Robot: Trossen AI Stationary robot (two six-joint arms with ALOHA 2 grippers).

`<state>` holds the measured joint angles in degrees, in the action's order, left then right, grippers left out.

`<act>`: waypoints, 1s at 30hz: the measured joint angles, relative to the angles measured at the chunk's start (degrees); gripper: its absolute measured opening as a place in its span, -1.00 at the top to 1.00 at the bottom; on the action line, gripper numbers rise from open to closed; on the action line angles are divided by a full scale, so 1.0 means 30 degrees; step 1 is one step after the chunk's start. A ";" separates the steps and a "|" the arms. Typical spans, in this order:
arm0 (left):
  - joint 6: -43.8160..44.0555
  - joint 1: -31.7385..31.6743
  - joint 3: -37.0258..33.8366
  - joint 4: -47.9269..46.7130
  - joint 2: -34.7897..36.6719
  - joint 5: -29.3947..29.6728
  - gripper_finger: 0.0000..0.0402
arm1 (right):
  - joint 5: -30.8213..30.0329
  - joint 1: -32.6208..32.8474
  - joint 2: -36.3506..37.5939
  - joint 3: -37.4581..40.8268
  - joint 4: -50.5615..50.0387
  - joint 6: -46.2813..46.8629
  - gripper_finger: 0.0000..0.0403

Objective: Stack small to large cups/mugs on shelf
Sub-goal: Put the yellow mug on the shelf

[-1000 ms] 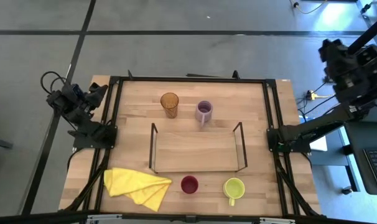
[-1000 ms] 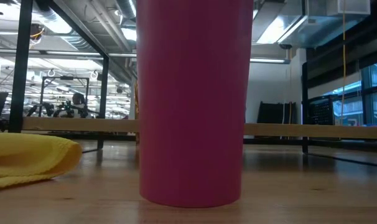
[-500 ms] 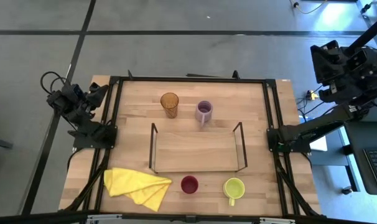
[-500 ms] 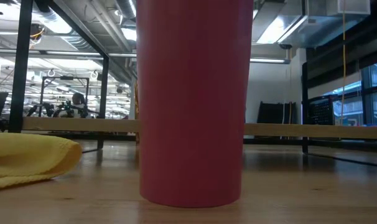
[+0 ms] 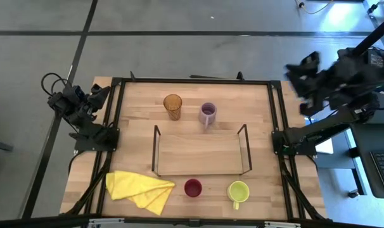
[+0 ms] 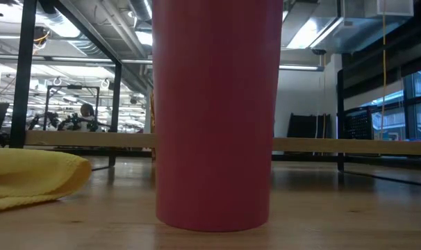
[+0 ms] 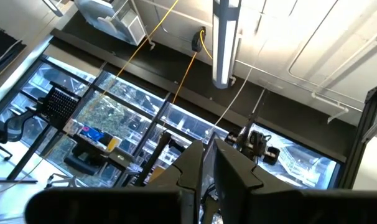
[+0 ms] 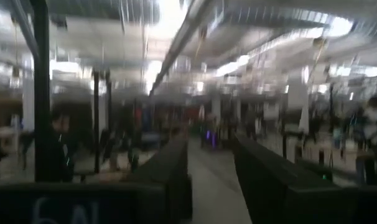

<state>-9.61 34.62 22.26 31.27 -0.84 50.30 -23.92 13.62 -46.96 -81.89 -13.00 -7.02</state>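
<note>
Next, my right gripper swings round and down to the yellow-green mug's rim [image 5: 248,189], because it is facing away from the cups beyond the table's far corner [image 5: 293,85].
Four cups stand on their bases on the wooden table. The amber tumbler [image 5: 172,106] and the lilac mug [image 5: 208,114] are behind the shelf [image 5: 200,154]. The dark red cup [image 5: 192,187] and the yellow-green mug [image 5: 237,190] are in front of it. The dark red cup fills the low view [image 6: 214,114]. My left gripper [image 5: 98,95] is folded back off the table's left edge, partly open and empty [image 7: 208,168]. My right gripper [image 5: 300,76] is raised beyond the table's far right corner, open and empty [image 8: 210,180].
A crumpled yellow cloth [image 5: 139,189] lies at the near left, beside the dark red cup; it also shows in the low view [image 6: 30,177]. Black wire frames [image 5: 244,147] stand at both short ends of the shelf. A black metal frame [image 5: 277,107] borders the table.
My right arm has swung from beyond the table's right edge toward the table's far right corner, turning as it went. It shows blurred. The cups, the shelf and the cloth have stayed in place.
</note>
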 joint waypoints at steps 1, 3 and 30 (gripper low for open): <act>0.0000 -0.0003 0.0000 0.0000 -0.0002 0.0000 0.84 | -0.0061 0.0004 -0.0175 0.0019 -0.0440 0.0412 0.35; 0.0000 -0.0002 0.0000 0.0000 0.0000 0.0000 0.84 | -0.0699 0.0004 -0.0552 0.0033 -0.0399 0.0880 0.35; 0.0000 0.0005 -0.0007 0.0007 0.0000 0.0000 0.84 | 0.0569 0.2481 -0.8793 -1.3822 -1.6095 0.8540 0.35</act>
<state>-9.61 34.63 22.24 31.29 -0.84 50.30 -22.22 21.06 -73.34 -123.36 -61.28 18.60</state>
